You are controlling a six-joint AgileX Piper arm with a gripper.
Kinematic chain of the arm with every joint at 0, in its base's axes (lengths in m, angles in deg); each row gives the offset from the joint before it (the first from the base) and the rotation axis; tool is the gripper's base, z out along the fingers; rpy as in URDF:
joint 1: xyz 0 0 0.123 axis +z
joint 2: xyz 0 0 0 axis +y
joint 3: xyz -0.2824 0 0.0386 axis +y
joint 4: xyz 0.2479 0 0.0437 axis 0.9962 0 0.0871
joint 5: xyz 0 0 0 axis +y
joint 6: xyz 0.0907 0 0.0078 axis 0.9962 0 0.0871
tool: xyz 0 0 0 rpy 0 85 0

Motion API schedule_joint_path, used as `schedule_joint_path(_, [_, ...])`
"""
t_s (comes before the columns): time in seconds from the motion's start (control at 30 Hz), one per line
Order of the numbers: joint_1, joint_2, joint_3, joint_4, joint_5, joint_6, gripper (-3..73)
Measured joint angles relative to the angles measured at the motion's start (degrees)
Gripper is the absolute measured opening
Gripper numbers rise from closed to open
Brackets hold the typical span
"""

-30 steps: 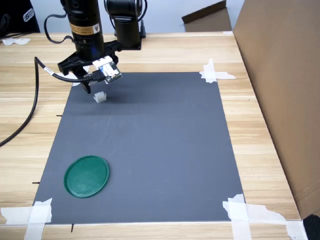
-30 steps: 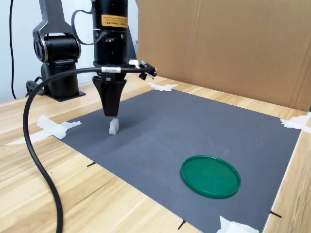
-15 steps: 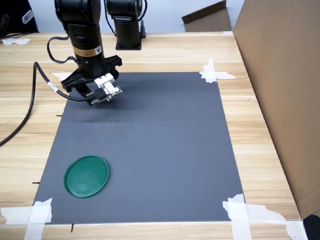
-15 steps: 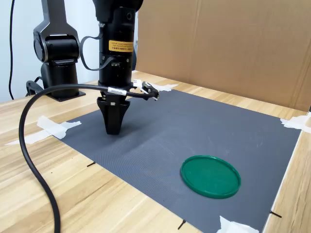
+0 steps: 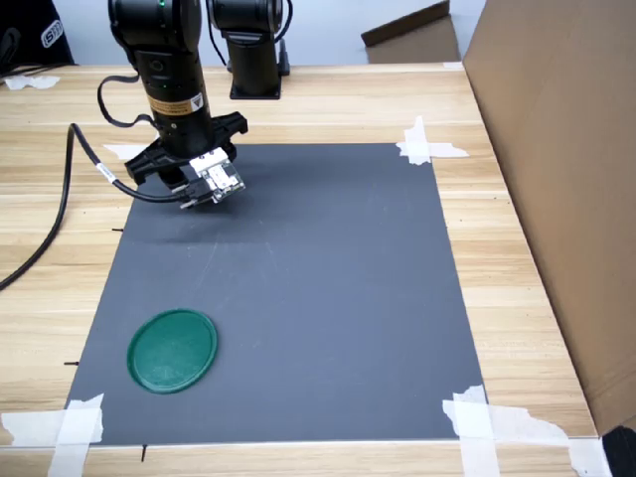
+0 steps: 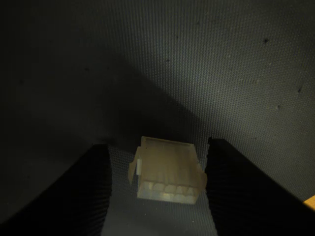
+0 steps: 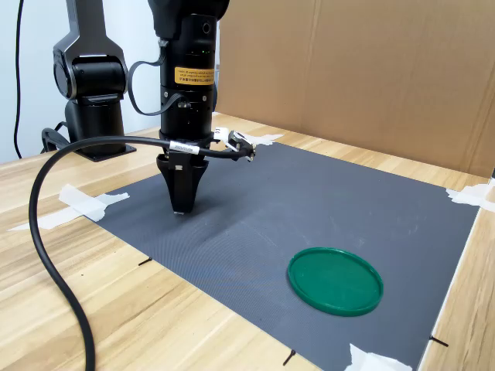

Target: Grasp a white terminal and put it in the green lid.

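The white terminal [image 6: 168, 170] will twist crooked when the robot's gripper grips and lifts it, because jutting side clips [image 6: 134, 167] give the fingers uneven sides to press.
In the wrist view the white terminal [image 6: 167, 169] lies on the dark grey mat between my two black fingers [image 6: 74, 196]. A gap shows on one side of it, and the other finger is almost against it. My gripper [image 7: 180, 205] is open, points straight down and has its tips at the mat near the far left corner in the first exterior view. In both exterior views the gripper [image 5: 185, 197] hides the terminal. The green lid [image 5: 172, 350] lies flat and empty near the mat's front left corner in the first exterior view, well away from the gripper. The second exterior view shows the lid [image 7: 335, 280] at the front right.
The grey mat [image 5: 318, 278] is taped at its corners to a wooden table [image 5: 517, 298]. A cardboard wall [image 5: 556, 149] stands along the first exterior view's right. The arm's base [image 5: 253, 50] is behind the mat, and a black cable [image 5: 60, 209] loops over the table on that view's left.
One second ago the gripper hung above the terminal, which stood in plain sight. It has come down around the terminal and barely moved in the last half second.
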Motion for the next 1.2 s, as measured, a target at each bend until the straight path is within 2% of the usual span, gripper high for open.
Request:
schedule_joint_path(0.23, [0.0, 0.0, 0.0, 0.0, 1.6, 2.0, 44.0])
schedule_joint_path(0.3, [0.0, 0.0, 0.0, 0.0, 2.9, 2.6, 35.7])
schedule_joint_path(0.47, [0.0, 0.0, 0.0, -0.2, 3.1, 2.8, 27.8])
schedule_joint_path(0.9, [0.0, -2.8, -0.9, 0.1, 4.5, 2.5, 27.2])
schedule_joint_path(1.2, [0.0, -3.0, -11.6, 3.5, 10.1, 1.5, 27.2])
